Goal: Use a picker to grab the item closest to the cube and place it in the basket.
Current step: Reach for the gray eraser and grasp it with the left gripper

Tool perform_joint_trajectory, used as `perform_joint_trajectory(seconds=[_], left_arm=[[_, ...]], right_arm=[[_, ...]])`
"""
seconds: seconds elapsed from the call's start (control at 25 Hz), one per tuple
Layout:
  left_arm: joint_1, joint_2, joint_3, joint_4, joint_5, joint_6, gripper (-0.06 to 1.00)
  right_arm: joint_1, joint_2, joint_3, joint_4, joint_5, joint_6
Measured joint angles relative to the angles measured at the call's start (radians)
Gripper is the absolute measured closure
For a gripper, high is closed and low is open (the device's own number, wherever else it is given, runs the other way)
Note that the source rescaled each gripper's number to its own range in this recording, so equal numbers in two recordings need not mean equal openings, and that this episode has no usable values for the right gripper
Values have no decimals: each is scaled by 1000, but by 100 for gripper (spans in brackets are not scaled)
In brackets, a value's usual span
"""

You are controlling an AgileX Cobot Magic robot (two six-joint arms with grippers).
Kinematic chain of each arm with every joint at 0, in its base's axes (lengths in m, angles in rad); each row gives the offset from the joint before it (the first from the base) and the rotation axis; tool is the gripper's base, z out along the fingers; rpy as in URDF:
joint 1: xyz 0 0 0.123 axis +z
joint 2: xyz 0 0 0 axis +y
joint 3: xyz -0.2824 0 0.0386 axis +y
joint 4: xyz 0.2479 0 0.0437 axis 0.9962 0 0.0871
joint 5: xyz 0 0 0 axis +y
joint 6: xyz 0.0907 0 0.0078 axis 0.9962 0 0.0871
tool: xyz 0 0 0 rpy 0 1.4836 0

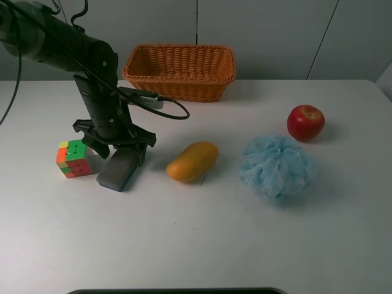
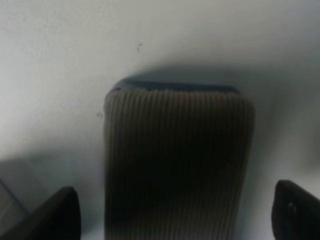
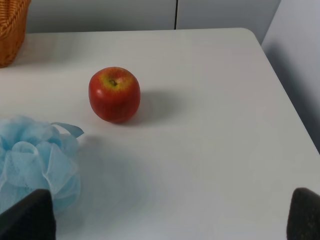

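Note:
The grey ribbed eraser (image 1: 119, 169) has a straight dark rim (image 2: 181, 86) behind it, so I expect the eraser to stay stiff when I pick it up by its far end.
A multicoloured cube (image 1: 75, 158) sits at the left of the white table. Right beside it lies a grey ribbed eraser (image 1: 118, 171), the item nearest the cube. My left gripper (image 1: 116, 150) is down over the eraser's far end, open, with one fingertip on each side of it. In the left wrist view the eraser (image 2: 177, 160) fills the middle, and the dark fingertips (image 2: 55, 212) stand apart from its edges. The orange wicker basket (image 1: 180, 70) stands at the back. My right gripper (image 3: 170, 217) is open and empty, and out of the exterior high view.
An orange mango (image 1: 192, 161) lies right of the eraser. A blue bath puff (image 1: 277, 166) and a red apple (image 1: 305, 122) sit further right; both show in the right wrist view, apple (image 3: 114, 94) and puff (image 3: 35, 160). A cable loops off the left arm.

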Motion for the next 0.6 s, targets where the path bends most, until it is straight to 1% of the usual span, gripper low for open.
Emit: perform_joint_trajectory(seconds=[0.44,0.48,0.52,0.56,0.6], left_arm=[[0,28,0,0,-7,6,-3],[0,28,0,0,-7,6,2],[0,28,0,0,-7,6,19],[0,28,0,0,-7,6,46],[0,28,0,0,-7,6,94]], right_arm=[[0,0,0,0,0,0],[0,0,0,0,0,0],[0,0,0,0,0,0],[0,0,0,0,0,0],[0,0,0,0,0,0]])
